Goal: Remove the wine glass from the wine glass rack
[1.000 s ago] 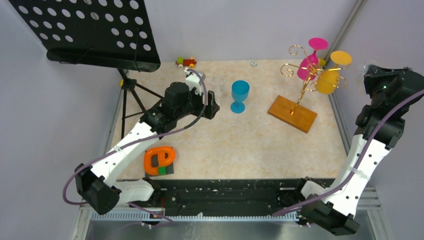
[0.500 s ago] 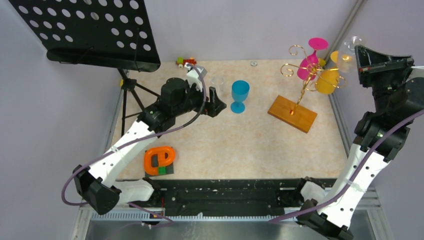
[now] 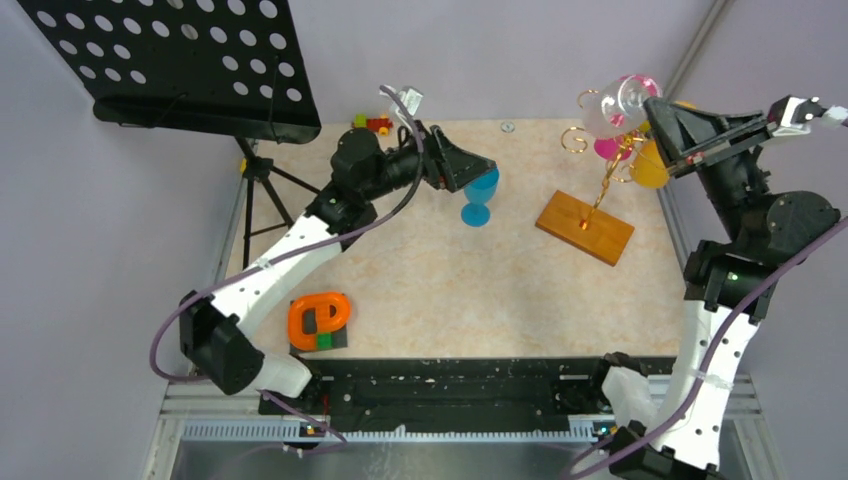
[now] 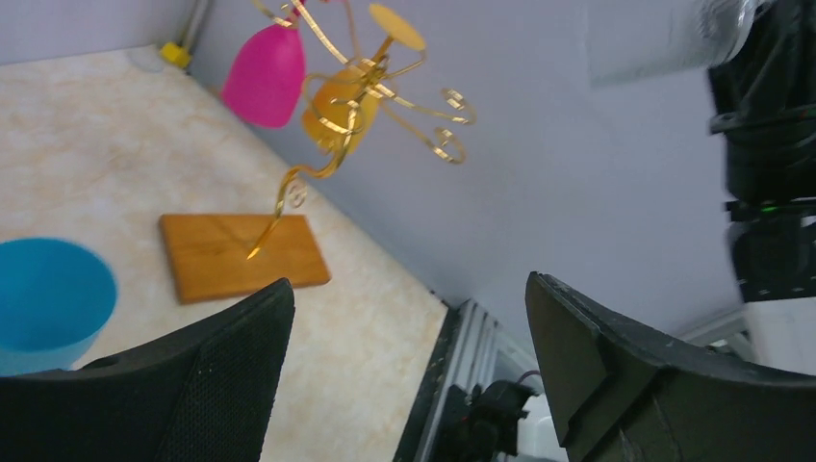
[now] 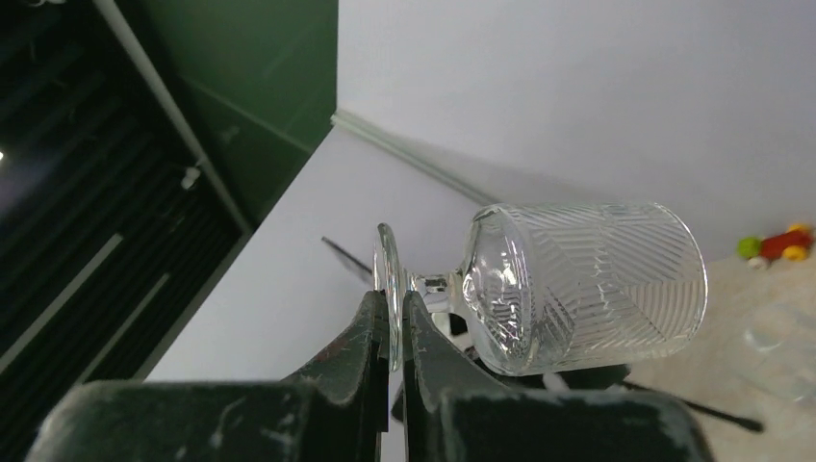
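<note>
My right gripper is holding the clear wine glass by its foot (image 5: 387,252) and the glass's bowl is free. My left gripper goes on toward the glass's rim (image 3: 592,114) and closes there.
The wine glass rack (image 3: 607,185) is a gold pole with curled arms on an orange-brown wooden base (image 3: 585,227), at the table's far right. A pink glass (image 3: 608,148) and a yellow glass (image 3: 650,168) hang on it. My right gripper (image 3: 653,110) is shut on the foot of a clear ribbed wine glass (image 3: 618,103), held on its side in the air above the rack top. The right wrist view shows the fingers (image 5: 370,337) clamping the glass foot (image 5: 387,269). My left gripper (image 3: 488,165) is open and empty, raised over a blue goblet (image 3: 480,200).
A black perforated music stand (image 3: 180,60) on a tripod (image 3: 262,190) fills the far left. An orange ring-shaped thing (image 3: 318,320) lies near the front left. A toy train (image 3: 372,124) and a small silver disc (image 3: 508,127) sit at the back edge.
My right arm has swung up and left, carrying the clear glass from the right wall to above the rack. My left arm has lifted and moved right, over the blue goblet.
</note>
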`<action>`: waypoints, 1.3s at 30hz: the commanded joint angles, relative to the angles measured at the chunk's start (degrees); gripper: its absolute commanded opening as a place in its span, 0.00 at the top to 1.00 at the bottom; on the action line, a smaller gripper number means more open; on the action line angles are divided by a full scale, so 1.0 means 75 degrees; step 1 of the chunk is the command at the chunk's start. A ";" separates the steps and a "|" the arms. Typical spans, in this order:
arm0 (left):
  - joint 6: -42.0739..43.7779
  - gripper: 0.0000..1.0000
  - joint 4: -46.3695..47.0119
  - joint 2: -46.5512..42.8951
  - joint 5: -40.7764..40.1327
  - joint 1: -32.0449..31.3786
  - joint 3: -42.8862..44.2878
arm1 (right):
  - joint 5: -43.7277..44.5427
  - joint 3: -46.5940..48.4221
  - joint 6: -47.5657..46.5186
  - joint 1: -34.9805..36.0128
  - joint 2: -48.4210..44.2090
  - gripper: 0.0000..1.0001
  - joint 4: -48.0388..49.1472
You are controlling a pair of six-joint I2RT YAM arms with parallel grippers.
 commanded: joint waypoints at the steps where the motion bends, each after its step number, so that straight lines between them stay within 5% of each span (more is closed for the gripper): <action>1: -0.2265 0.07 0.3364 0.0741 0.0929 0.0007 0.0323 | -0.0008 -0.0533 0.1221 0.0974 -0.0144 1.00 0.1426; 10: -0.4863 0.10 0.7101 0.1814 0.1344 -0.0007 0.0177 | 0.0273 -0.1612 0.1643 0.2056 -0.0284 1.00 0.1941; 16: -0.5273 0.15 0.6917 0.1733 0.1319 -0.0102 0.0187 | 0.0403 -0.1853 0.1900 0.2167 -0.0287 1.00 0.2384; 20: -0.5631 0.19 0.5526 0.1583 0.0885 -0.0140 0.0192 | 0.0570 -0.1905 0.1997 0.2279 -0.0293 1.00 0.2560; 32: -0.7273 0.22 0.6769 0.2371 0.1079 -0.0237 0.0918 | 0.0968 -0.2111 0.1740 0.3445 -0.0087 1.00 0.2558; 39: -0.8263 0.38 0.8092 0.2151 0.1246 -0.0300 0.0501 | 0.1252 -0.2399 0.1719 0.3710 -0.0097 1.00 0.2729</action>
